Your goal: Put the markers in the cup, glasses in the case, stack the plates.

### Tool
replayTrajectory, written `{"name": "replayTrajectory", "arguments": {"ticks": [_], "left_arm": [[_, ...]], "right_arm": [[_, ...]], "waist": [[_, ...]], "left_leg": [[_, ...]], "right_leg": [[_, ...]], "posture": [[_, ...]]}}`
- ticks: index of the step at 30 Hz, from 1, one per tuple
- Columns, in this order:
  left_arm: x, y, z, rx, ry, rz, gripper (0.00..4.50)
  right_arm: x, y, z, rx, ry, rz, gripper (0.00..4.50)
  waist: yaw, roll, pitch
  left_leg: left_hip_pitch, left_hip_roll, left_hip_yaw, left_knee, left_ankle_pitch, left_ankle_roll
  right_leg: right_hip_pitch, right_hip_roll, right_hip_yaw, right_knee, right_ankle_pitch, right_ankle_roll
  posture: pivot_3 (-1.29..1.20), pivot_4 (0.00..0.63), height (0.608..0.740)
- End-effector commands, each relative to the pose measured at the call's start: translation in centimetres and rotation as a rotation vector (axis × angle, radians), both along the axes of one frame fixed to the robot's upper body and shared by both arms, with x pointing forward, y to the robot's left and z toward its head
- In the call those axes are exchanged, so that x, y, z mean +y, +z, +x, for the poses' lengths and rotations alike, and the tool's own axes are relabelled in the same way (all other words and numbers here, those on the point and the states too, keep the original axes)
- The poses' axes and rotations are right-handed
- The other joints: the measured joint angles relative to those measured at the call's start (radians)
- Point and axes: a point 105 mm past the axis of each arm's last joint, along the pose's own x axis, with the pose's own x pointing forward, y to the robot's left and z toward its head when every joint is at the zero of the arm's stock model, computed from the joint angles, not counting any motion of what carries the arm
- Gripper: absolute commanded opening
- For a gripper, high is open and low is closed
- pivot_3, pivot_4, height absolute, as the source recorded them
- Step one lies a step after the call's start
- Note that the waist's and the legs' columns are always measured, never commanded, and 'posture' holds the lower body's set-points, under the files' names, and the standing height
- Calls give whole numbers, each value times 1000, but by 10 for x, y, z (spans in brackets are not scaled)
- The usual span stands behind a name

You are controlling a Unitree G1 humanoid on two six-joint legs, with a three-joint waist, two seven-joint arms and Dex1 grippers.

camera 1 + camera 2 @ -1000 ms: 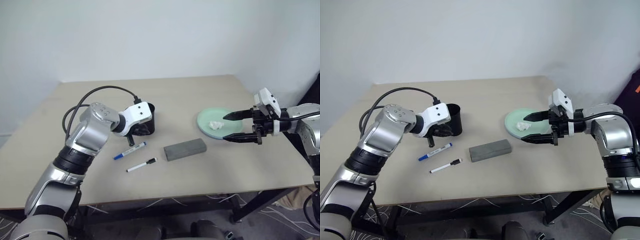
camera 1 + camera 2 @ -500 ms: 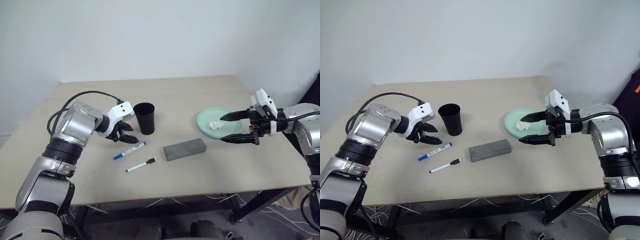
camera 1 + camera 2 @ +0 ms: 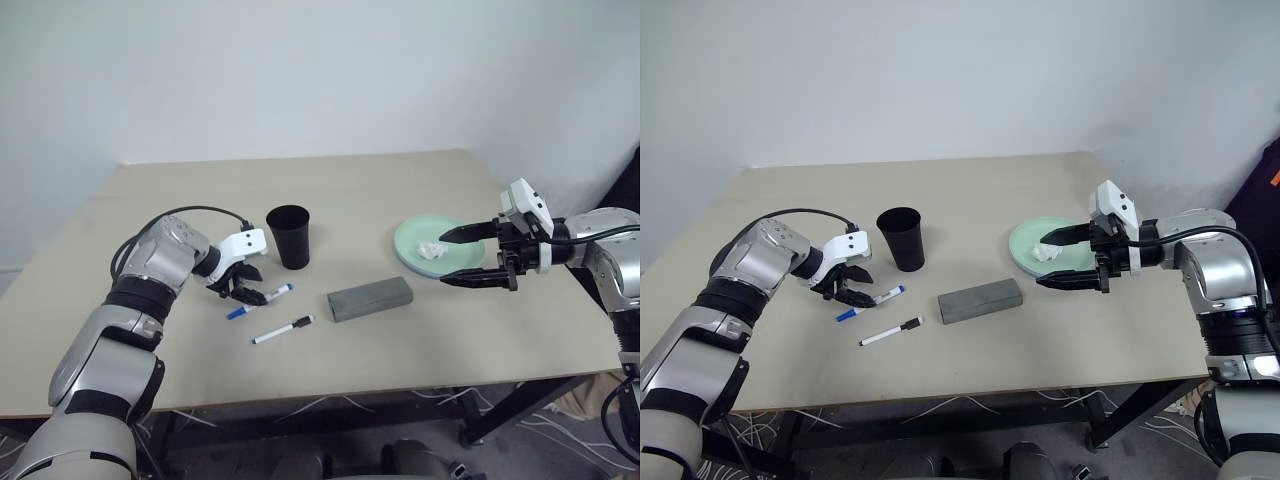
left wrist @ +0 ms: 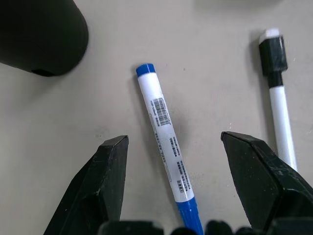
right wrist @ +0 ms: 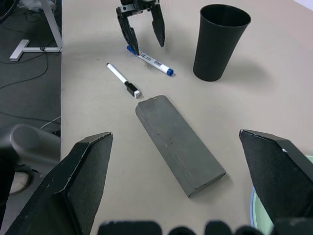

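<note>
My left gripper keeps lowering its open fingers, which are along both long sides of the blue-capped marker (image 4: 165,128), until they close across the marker's white body (image 4: 175,156).
The blue-capped marker (image 4: 164,137) lies flat on the table in front of the black cup (image 3: 289,236). My left gripper (image 4: 173,142) is open and points down over it, one finger on each side, not touching it. The black-capped marker (image 3: 283,330) lies a little nearer the front edge. Right of the markers sits the grey case (image 3: 370,298), lid closed. My right gripper (image 3: 447,259) hangs open just over the near edge of the mint green plate (image 3: 408,243) at the right. The glasses are out of view.
A small crumpled white tissue (image 3: 431,250) lies on the green plate. The beige table (image 3: 360,190) has open room behind the cup and along the front edge. A pale wall stands behind the table.
My left gripper has left the cup, swung left and down to the blue-capped marker, and its fingers have opened wider. The right arm has kept still.
</note>
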Motion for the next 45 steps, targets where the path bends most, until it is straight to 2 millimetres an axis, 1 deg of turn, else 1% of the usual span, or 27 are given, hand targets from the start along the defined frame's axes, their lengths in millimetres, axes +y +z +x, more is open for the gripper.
{"name": "replayTrajectory", "arguments": {"ticks": [1, 11, 21, 31, 34, 42, 45], "left_arm": [[-4, 10, 9, -46, -18, 8, 3257], [-1, -6, 11, -6, 39, 20, 3257], [-3, -21, 13, 14, 91, 12, 3257], [-7, -28, 14, 16, 114, -2, 3257], [-8, -29, 14, 15, 126, -9, 2699], [-5, -30, 13, 22, 148, -21, 146], [-4, -30, 12, 25, 148, -28, 101]], "right_arm": [[1, 13, -2, -51, 7, 21, 4500], [0, 13, -5, -48, 3, 22, 4500], [2, 13, -6, -45, 13, 21, 4500], [3, 13, -7, -38, 18, 20, 4500], [4, 13, -7, -36, 21, 20, 4500], [4, 14, -7, -34, 25, 18, 4500], [5, 14, -7, -34, 25, 19, 4500]], "waist": [[0, 0, 0], [0, 0, 0], [3, 0, 0], [3, 0, 0], [4, 0, 0], [3, 0, -1], [3, 0, -1]], "left_leg": [[0, 0, 0, 0, 0, 0], [0, 0, 0, 1, 0, 0], [0, 0, -1, 3, 0, 0], [1, 1, -1, 4, 0, 0], [1, 0, -1, 4, 0, 1], [0, 0, 0, 4, 1, 1], [0, 0, 0, 4, 1, 1]], "right_leg": [[0, 0, 0, 0, 0, 0], [0, 0, 0, 3, 0, 0], [0, 0, 0, 5, 0, 0], [1, 0, 0, 7, -1, 0], [2, 0, -1, 7, -1, 0], [2, 0, 0, 7, -1, 2], [1, -1, 0, 7, -1, 3]], "posture": [[0, 0, 732], [0, 0, 732], [0, 0, 732], [0, 0, 732], [0, 0, 732], [0, 0, 732], [0, 0, 732]]}}
